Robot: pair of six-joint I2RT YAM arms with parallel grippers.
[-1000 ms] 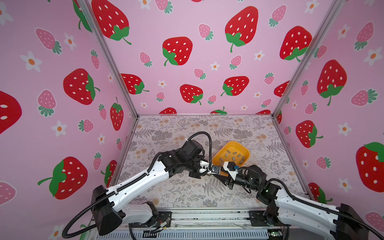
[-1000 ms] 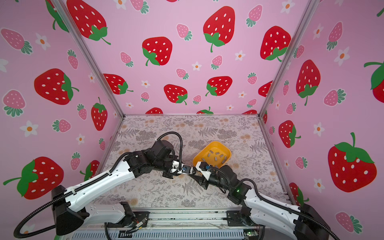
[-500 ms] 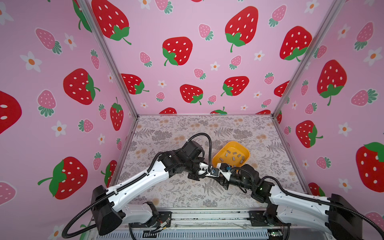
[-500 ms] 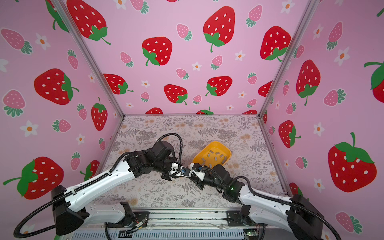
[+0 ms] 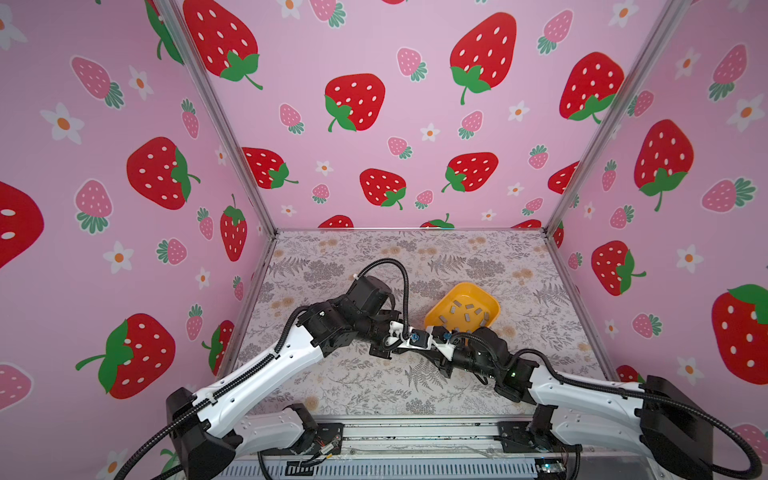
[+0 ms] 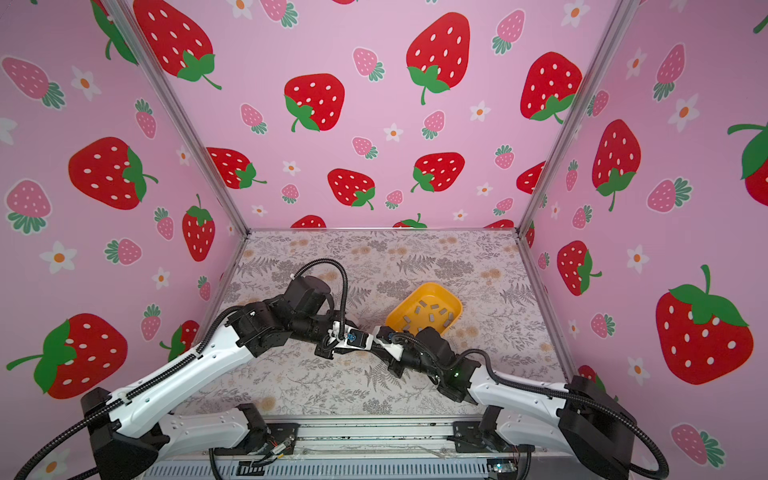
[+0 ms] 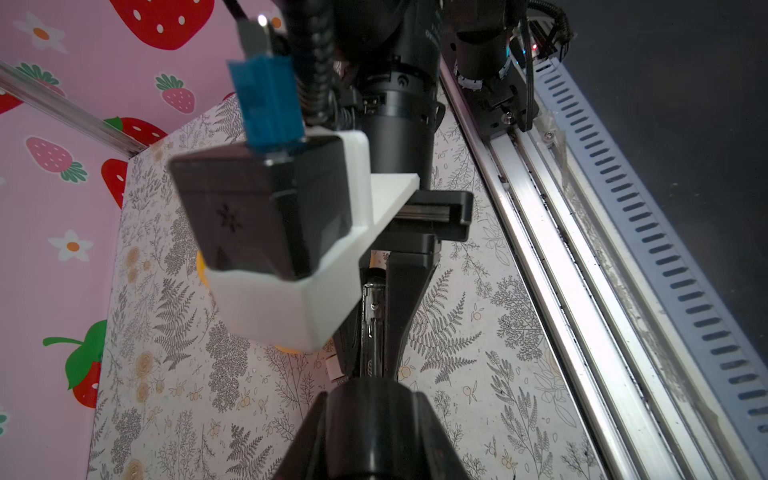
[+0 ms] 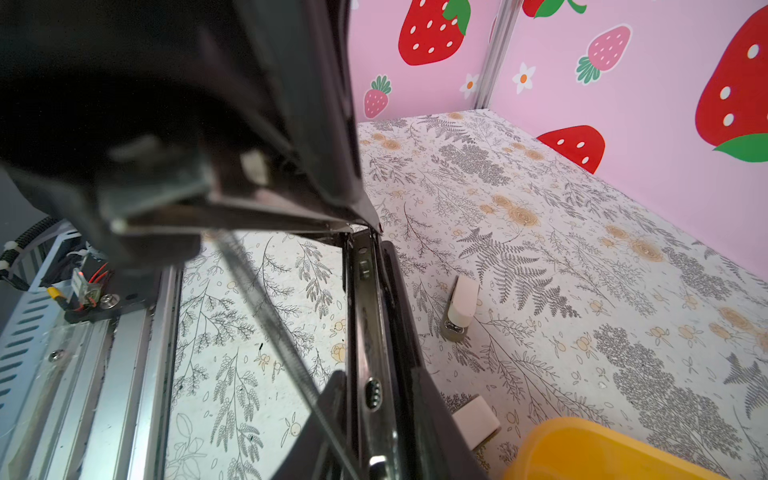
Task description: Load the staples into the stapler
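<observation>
My left gripper should keep swinging the stapler's lid end (image 7: 372, 424) back until the stapler opens out straight, as my right gripper holds the stapler's metal channel (image 8: 367, 320).
The black stapler (image 8: 365, 316) is held open between my two grippers, low over the mat at the centre. Its metal staple channel (image 7: 374, 316) lies bare, and a thin spring runs from it to the raised lid (image 8: 291, 124). My left gripper (image 7: 370, 399) is shut on the stapler's lid end. My right gripper (image 8: 374, 415) is shut on the channel part, one black finger on each side. In both top views the two wrists meet and hide most of the stapler. The staples (image 5: 469, 307), several grey strips, lie in a yellow tray (image 5: 461, 286) just behind the right wrist.
Two small white blocks (image 8: 461, 303) (image 8: 473, 415) lie on the floral mat beside the stapler, one with a grey metal bit at its end. The tray's corner (image 8: 602, 453) is close to the right gripper. An aluminium rail (image 7: 561, 291) lines the front edge; pink walls enclose the other sides.
The right arm has reached further left toward the left gripper and its jaws have narrowed on the stapler. The left arm has risen a little.
</observation>
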